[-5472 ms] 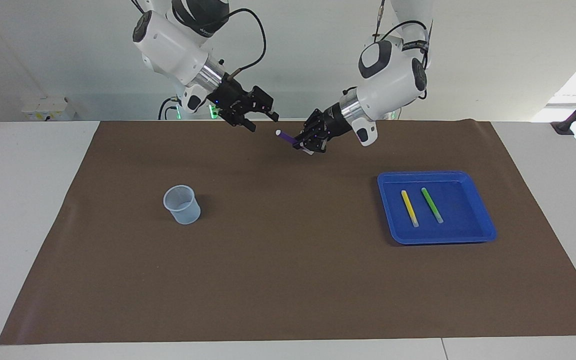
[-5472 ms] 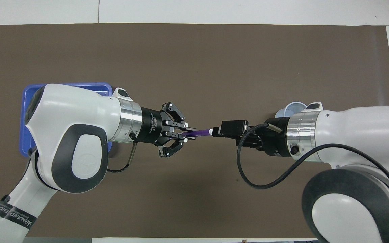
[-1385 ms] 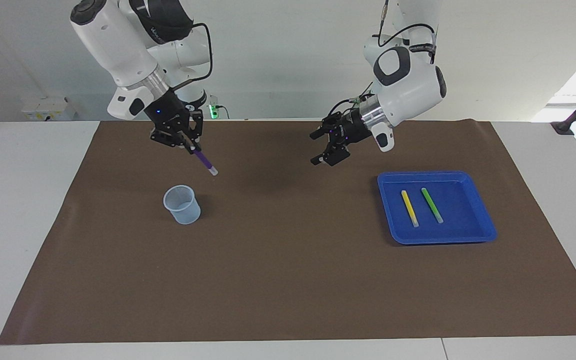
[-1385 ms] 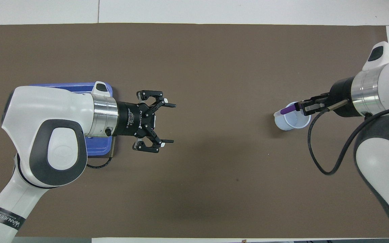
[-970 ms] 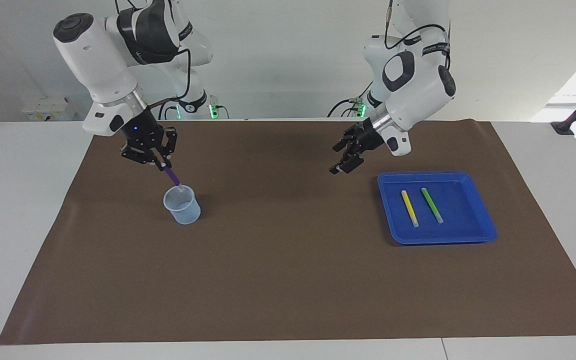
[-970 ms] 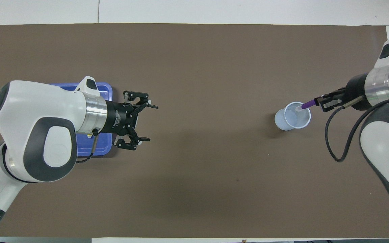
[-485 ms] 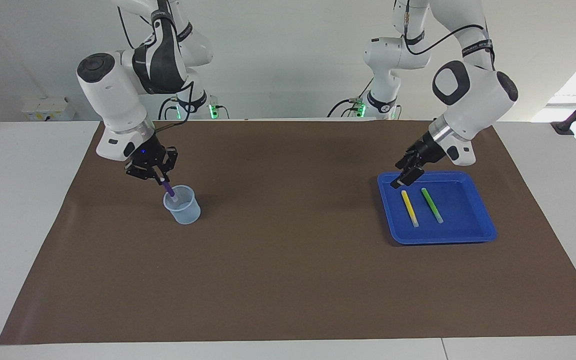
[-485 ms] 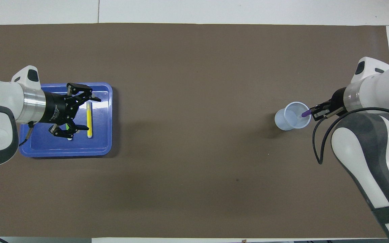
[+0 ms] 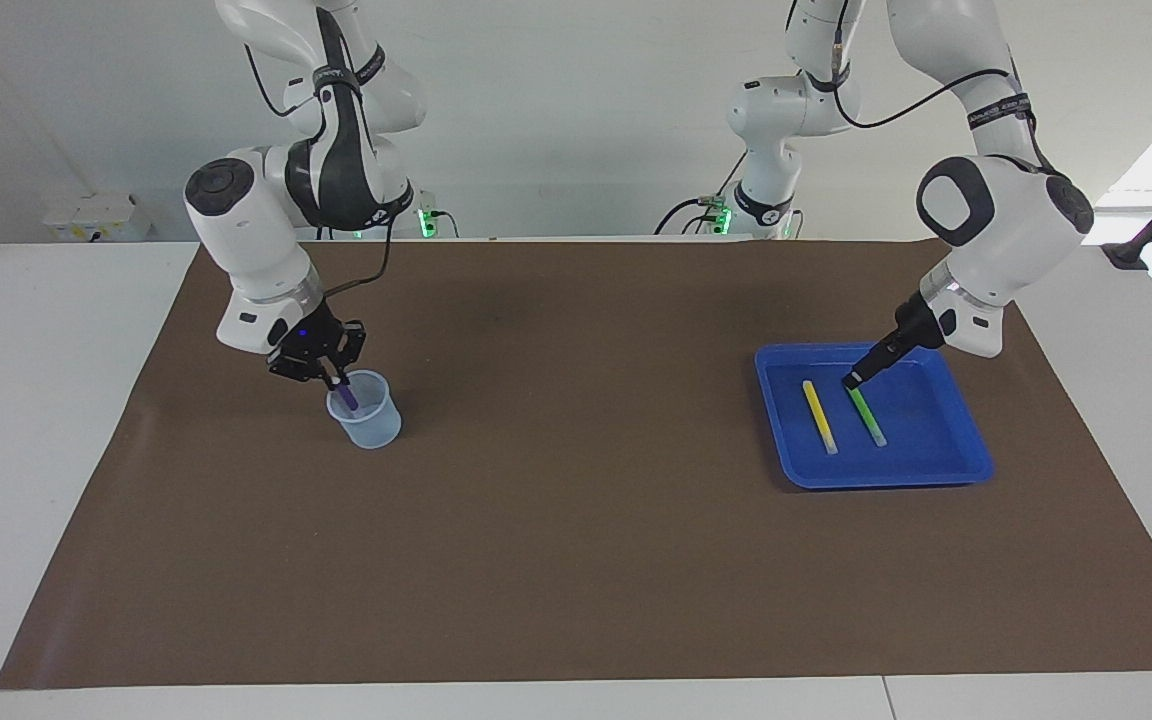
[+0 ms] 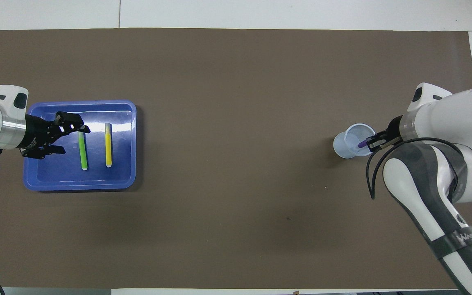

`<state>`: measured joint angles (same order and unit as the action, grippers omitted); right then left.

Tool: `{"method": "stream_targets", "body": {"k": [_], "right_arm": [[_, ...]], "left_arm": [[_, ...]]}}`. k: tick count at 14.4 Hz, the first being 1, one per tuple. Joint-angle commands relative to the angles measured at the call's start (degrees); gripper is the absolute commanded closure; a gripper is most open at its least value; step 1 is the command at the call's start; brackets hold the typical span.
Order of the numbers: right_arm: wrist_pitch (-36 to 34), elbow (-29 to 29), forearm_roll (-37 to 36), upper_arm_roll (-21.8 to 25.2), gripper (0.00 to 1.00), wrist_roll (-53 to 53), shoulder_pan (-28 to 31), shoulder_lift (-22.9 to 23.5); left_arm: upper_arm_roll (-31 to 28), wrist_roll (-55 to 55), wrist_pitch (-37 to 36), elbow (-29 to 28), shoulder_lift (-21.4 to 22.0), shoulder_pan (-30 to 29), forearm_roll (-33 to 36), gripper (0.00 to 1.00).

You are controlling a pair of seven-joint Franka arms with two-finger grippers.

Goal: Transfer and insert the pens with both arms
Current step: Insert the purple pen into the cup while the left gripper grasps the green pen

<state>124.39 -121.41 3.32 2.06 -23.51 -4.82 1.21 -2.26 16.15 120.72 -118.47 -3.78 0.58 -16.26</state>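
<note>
The green pen (image 10: 82, 153) is in the blue tray, a long way from the cup (image 10: 349, 142), so my left gripper should pick up the green pen and pass it to my right gripper.
My right gripper (image 9: 328, 377) is shut on the purple pen (image 9: 346, 394), just above the rim of the translucent cup (image 9: 368, 420). The pen slants down with its lower end inside the cup (image 10: 347, 144), and the purple pen (image 10: 361, 144) shows beside the right gripper (image 10: 373, 141). The green pen (image 9: 866, 412) and the yellow pen (image 9: 820, 418) lie side by side in the blue tray (image 9: 886, 474). My left gripper (image 10: 71, 140) is open and low over the tray (image 10: 80, 185), at the green pen's (image 10: 82, 150) end farther from the robots. Whether it touches that pen I cannot tell. The yellow pen (image 10: 108, 146) lies untouched.
A brown mat (image 9: 576, 540) covers the table, with the cup toward the right arm's end and the tray toward the left arm's end. My two white arms (image 9: 766, 130)' green-lit bases stand at the robots' edge of the table.
The right gripper has come down, and the purple pen's end went from mid-table into the cup. The left gripper has swung from mid-table over the tray and dropped to the green pen.
</note>
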Motion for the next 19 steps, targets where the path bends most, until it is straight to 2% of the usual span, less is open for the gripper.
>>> {"method": "stream_targets", "body": {"k": [1,5,6,8,9,11,13,15,19], "right_arm": [[1.73,-0.93,-0.77,-0.57,1.0,-1.28,0.77,0.02],[2.35,-1.99,-0.68,-0.57,1.0,-1.02,0.86,-0.24],[2.35,-1.99,-0.68,-0.57,0.92,-1.02,0.77,-0.24],[2.18,-1.81,-0.6,-0.57,0.12,-0.84,0.77,-0.15],[1.48,-1.2,-0.07,-0.65,0.0,-0.93,1.03,-0.06],[-1.14,1.51,0.37,-0.65,0.0,-1.02,1.12,-0.15],[-6.06,6.69,3.77,-0.65,0.0,-0.75,0.6,-0.33],[-8.63,10.04,8.96,-0.65,0.0,-0.58,0.33,-0.5],[-9.95,10.58,25.12,-1.44,0.0,3.53,-0.36,-0.77]], "left_arm": [[0.51,-6.2,4.95,-0.09,-2.89,0.12,6.22,0.0],[0.51,-15.09,10.05,-0.27,-6.84,-1.02,8.44,0.0],[0.51,-15.97,10.85,-0.27,-7.81,-0.93,8.52,0.0],[0.51,-16.15,11.56,-0.35,-8.52,-0.93,8.53,0.0],[0.51,-16.41,11.56,-0.27,-9.13,-0.93,8.53,0.0],[0.51,-18.25,11.65,-0.27,-9.83,-0.67,9.13,0.01],[0.51,-19.31,11.47,-0.27,-10.8,-0.41,10.89,0.05],[0.51,-20.19,10.68,-0.35,-11.07,0.03,10.99,0.09],[0.59,-20.72,8.75,-0.18,-11.07,0.39,12.74,0.19]]}}
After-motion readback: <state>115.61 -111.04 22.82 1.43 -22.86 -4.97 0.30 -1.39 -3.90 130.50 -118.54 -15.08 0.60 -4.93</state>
